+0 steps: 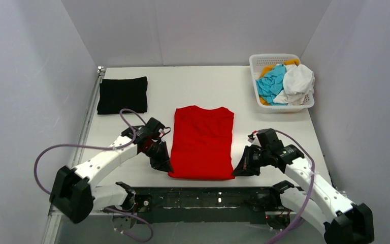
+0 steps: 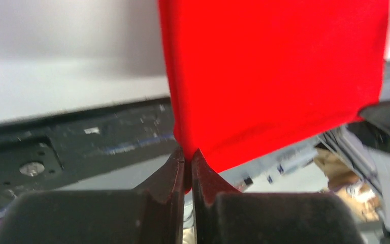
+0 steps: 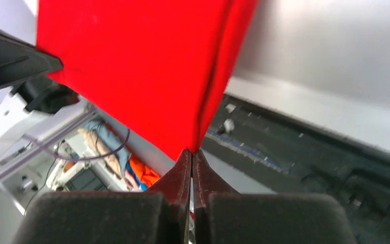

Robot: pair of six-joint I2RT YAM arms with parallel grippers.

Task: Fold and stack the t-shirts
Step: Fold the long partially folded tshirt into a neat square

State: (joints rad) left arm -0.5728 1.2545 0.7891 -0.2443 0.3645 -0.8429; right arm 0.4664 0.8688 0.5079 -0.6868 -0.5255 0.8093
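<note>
The red t-shirt's near edge (image 1: 202, 178) is pulled straight by both grippers, so my right gripper keeps moving its corner toward the t-shirt's far edge (image 1: 204, 108) until the two edges meet.
A bright red t-shirt (image 1: 202, 141) lies in the middle of the table with its near edge lifted, its sides folded in to a tall rectangle. My left gripper (image 1: 165, 166) is shut on its near left corner, with red cloth (image 2: 274, 76) pinched between the tips. At the near right corner my right gripper (image 1: 237, 172) is shut on the same shirt (image 3: 142, 71). A black t-shirt (image 1: 123, 95) lies folded at the back left. Cyan (image 1: 271, 83), white (image 1: 298, 81) and orange (image 1: 267, 70) t-shirts are heaped in the basket.
The white lattice basket (image 1: 281, 107) stands at the back right corner. Grey walls close in the table on three sides. A dark rail (image 1: 203, 198) runs along the near edge between the arm bases. Purple cables loop from both arms.
</note>
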